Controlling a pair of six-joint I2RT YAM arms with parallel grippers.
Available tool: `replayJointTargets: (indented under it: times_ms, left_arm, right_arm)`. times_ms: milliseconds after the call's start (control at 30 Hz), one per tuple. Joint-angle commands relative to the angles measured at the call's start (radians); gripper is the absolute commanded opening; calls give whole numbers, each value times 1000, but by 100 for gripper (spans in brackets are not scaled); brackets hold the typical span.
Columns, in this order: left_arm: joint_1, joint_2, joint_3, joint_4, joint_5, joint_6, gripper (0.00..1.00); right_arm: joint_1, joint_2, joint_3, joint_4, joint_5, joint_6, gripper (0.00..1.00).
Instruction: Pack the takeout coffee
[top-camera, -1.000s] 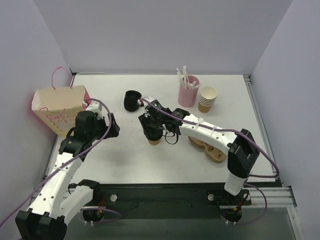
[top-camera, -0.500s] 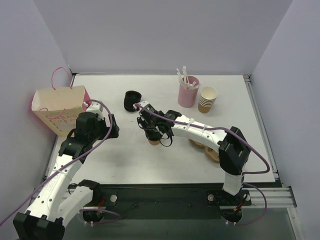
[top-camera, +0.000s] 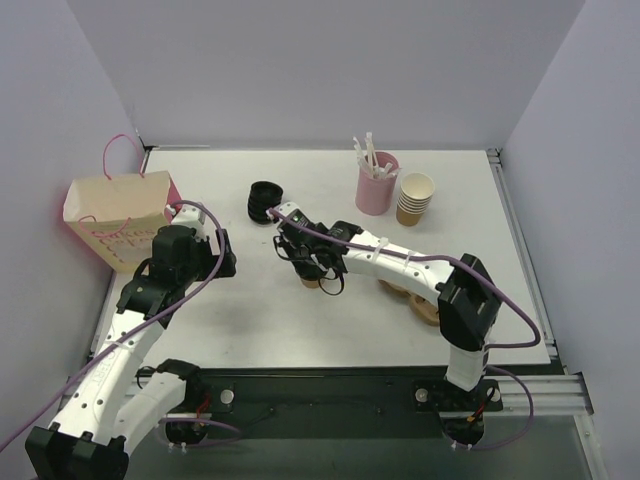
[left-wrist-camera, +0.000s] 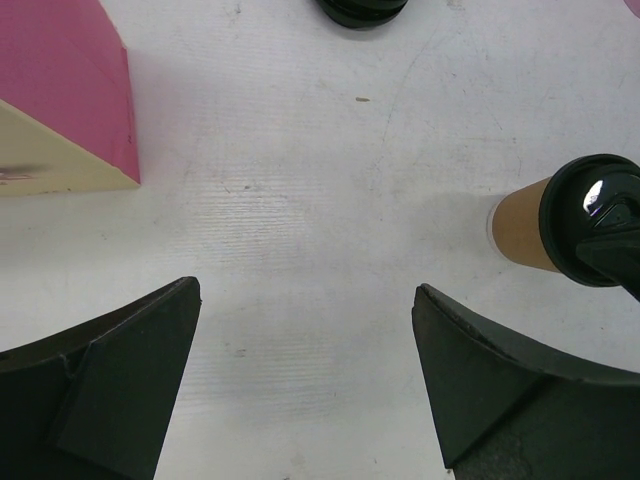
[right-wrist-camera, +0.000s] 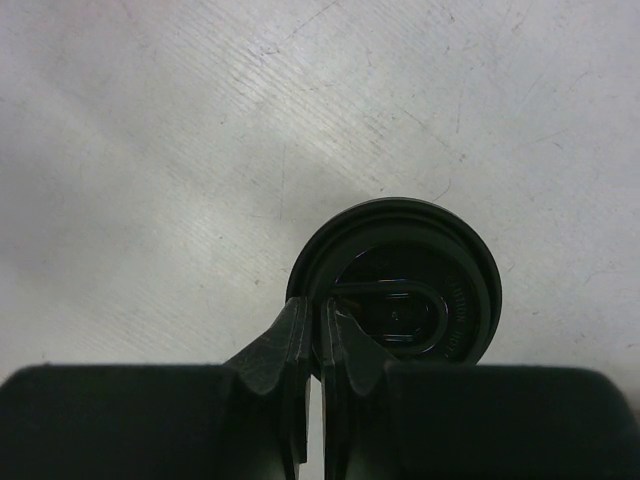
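Note:
My right gripper is holding the takeout coffee upright under its pinched lid rim (right-wrist-camera: 410, 272), and the space before the pink holder is open, so it should go on there before it lets go.
The takeout coffee (top-camera: 311, 281) is a tan paper cup with a black lid (right-wrist-camera: 425, 265), standing upright mid-table. My right gripper (top-camera: 306, 262) is directly above it. In the right wrist view the right gripper (right-wrist-camera: 322, 308) is shut, its two fingertips pinching the left rim of the lid. My left gripper (top-camera: 226, 256) hovers to the left of the cup, wide open with nothing between its fingers (left-wrist-camera: 120, 380). The left wrist view has the cup (left-wrist-camera: 522, 236) lying off to the right, apart from those fingers.
A pink and cream paper bag (top-camera: 115, 210) stands open at the far left. A stack of black lids (top-camera: 264, 200) sits behind the cup. A pink holder with straws (top-camera: 376, 186), stacked paper cups (top-camera: 415, 198) and a cardboard carrier (top-camera: 422, 300) are at the right.
The right gripper's fingers have closed onto the lid's rim, and that wrist has shifted slightly left over the cup. The left arm has barely moved.

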Motion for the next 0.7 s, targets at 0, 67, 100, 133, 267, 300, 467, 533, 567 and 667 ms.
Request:
replayJointTargets:
  times_ms: [0, 67, 100, 133, 267, 300, 467, 533, 567, 667]
  left_arm:
    - [-9, -27, 24, 0, -25, 13, 97]
    - [-11, -33, 22, 1, -29, 13, 97]
    - [-11, -36, 22, 1, -31, 13, 97]
    - [-12, -38, 21, 1, -32, 13, 97]
    - [-12, -33, 24, 3, -29, 15, 97]
    - [-12, -31, 24, 1, -28, 16, 97]
    - [-12, -31, 24, 1, -28, 18, 97]
    - [-14, -33, 24, 3, -26, 18, 97]
    - [-12, -33, 22, 4, -26, 18, 97]
    - [-12, -31, 22, 3, -25, 19, 97]
  right_arm:
    - [-56, -83, -16, -45, 67, -35, 0]
    - [-112, -110, -38, -45, 61, -46, 0]
    - [-136, -120, -45, -45, 42, -47, 0]
    - [-174, -130, -54, -45, 32, -52, 0]
    - [-253, -140, -62, -36, 6, -93, 0]
    - [-265, -137, -61, -35, -8, -101, 0]
    - [-332, -95, -32, -33, -28, -113, 0]
    - [-343, -74, -24, -32, -28, -118, 0]
    - [-354, -68, -19, -33, -26, -118, 0]
    - [-363, -49, -18, -35, -31, -116, 0]
